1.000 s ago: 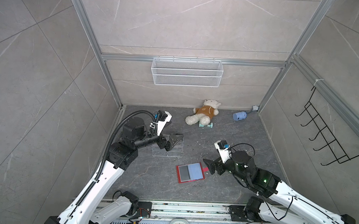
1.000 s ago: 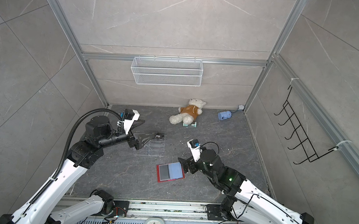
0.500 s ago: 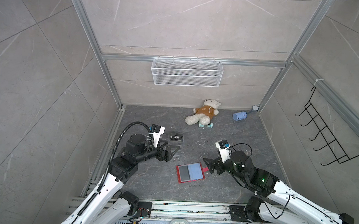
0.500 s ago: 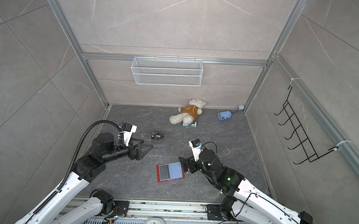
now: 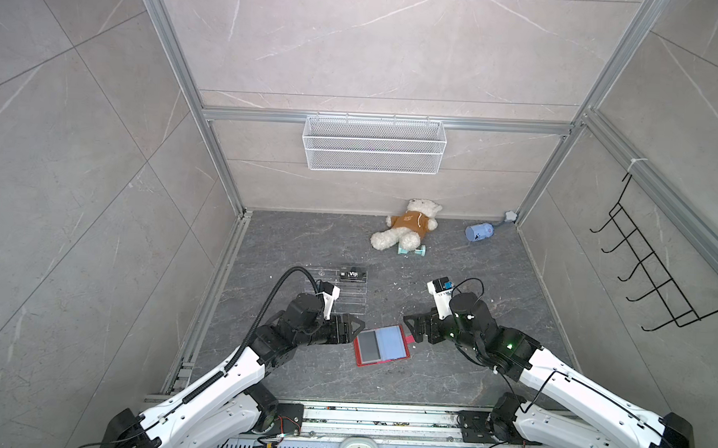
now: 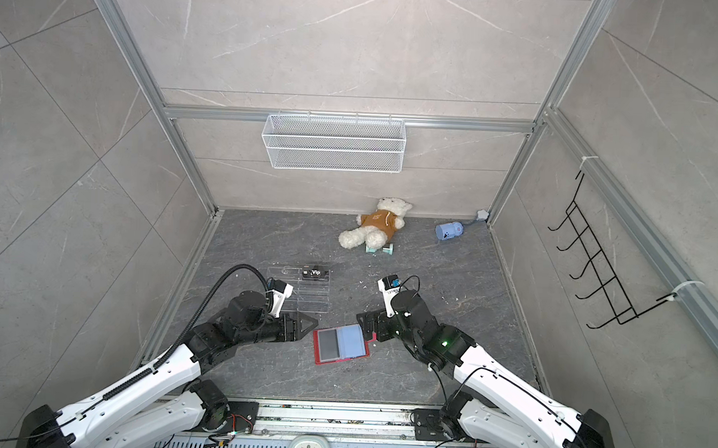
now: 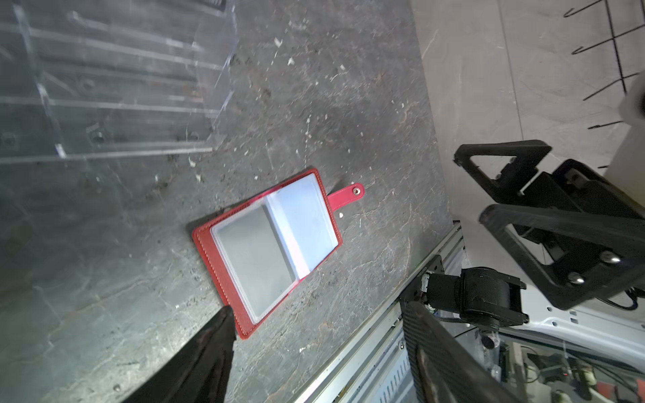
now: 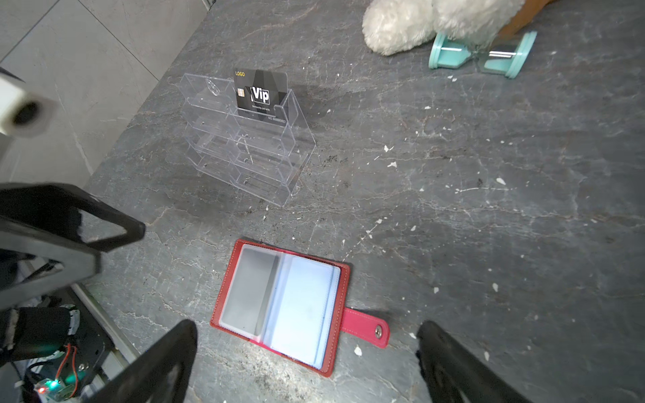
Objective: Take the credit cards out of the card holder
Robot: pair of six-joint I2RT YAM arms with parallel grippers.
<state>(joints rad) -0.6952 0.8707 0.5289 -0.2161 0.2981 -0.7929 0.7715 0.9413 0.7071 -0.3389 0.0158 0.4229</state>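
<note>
The open card holder lies loose, so next my left gripper braces its red edge (image 5: 357,352) while my right gripper reaches the middle seam (image 5: 378,345) beside the grey credit card.
The red card holder (image 5: 358,355) (image 6: 320,356) lies open and flat on the dark floor, its snap tab toward the right arm. Its left sleeve looks grey; the other sleeve looks pale blue. A black "Vip" credit card (image 5: 352,274) (image 8: 261,95) stands in the top tier of the clear rack. My left gripper (image 5: 357,331) (image 7: 317,310) is open, low at the holder's left edge, one fingertip (image 7: 223,321) by its corner. On the tab side my right gripper (image 5: 410,329) (image 8: 306,326) hangs open, holding nothing.
The clear acrylic rack (image 5: 346,297) stands just behind the left gripper. A teddy bear (image 5: 407,229), a teal hourglass (image 5: 411,250) and a blue cylinder (image 5: 479,232) lie near the back wall. A wire basket (image 5: 373,144) hangs on that wall, and a metal rail runs along the front.
My left arm has come away from the rack, down to the holder's left edge, leaving the Vip card standing in the rack. Its jaws have narrowed a little. The right gripper barely moved.
</note>
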